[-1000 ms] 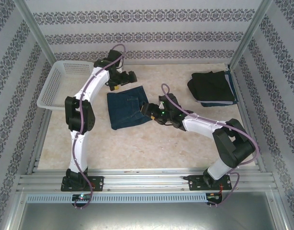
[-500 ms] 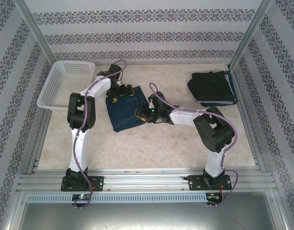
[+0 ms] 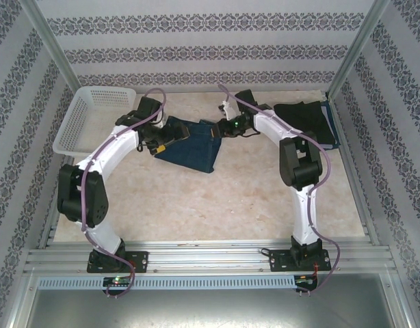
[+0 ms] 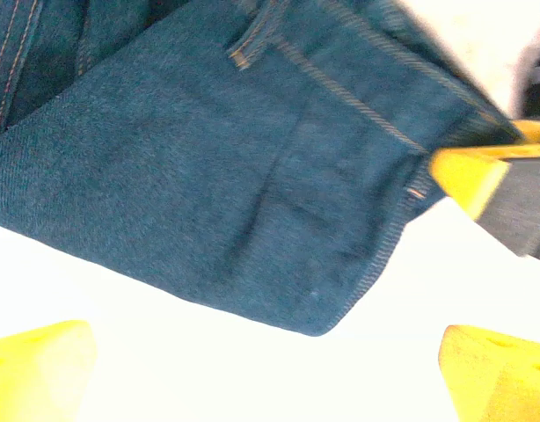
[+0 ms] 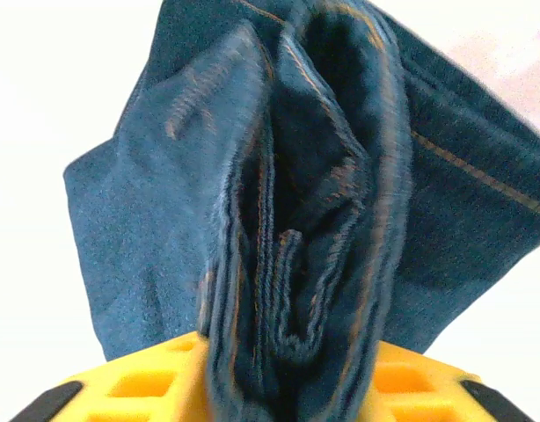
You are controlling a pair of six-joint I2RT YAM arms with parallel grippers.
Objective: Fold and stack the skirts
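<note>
The denim skirt's near edge (image 3: 185, 164) slants, so my left gripper should go back to the cloth (image 4: 242, 70) by the belt loop and help straighten the skirt before my right gripper stacks it.
A dark blue denim skirt (image 3: 191, 145) lies bunched in the middle of the table, its right end raised. My right gripper (image 3: 221, 128) is shut on that end; in the right wrist view the folded denim skirt (image 5: 296, 176) is pinched between the yellow fingers of the right gripper (image 5: 288, 382). My left gripper (image 3: 165, 137) stands open at the skirt's left side, apart from the cloth. In the left wrist view the denim skirt (image 4: 226, 167) lies ahead of the open left gripper (image 4: 266, 374). A black skirt (image 3: 302, 121) tops a folded stack at the back right.
A white lattice basket (image 3: 79, 123) stands at the back left by the wall. Under the black skirt a blue and pale edge (image 3: 331, 123) of folded cloth shows, close to the right frame post. The near half of the marble tabletop (image 3: 210, 205) is bare.
My right gripper closed on the denim skirt's right edge and pulled it up and toward the back right. The left arm swung toward the front to the skirt's left side, still open.
</note>
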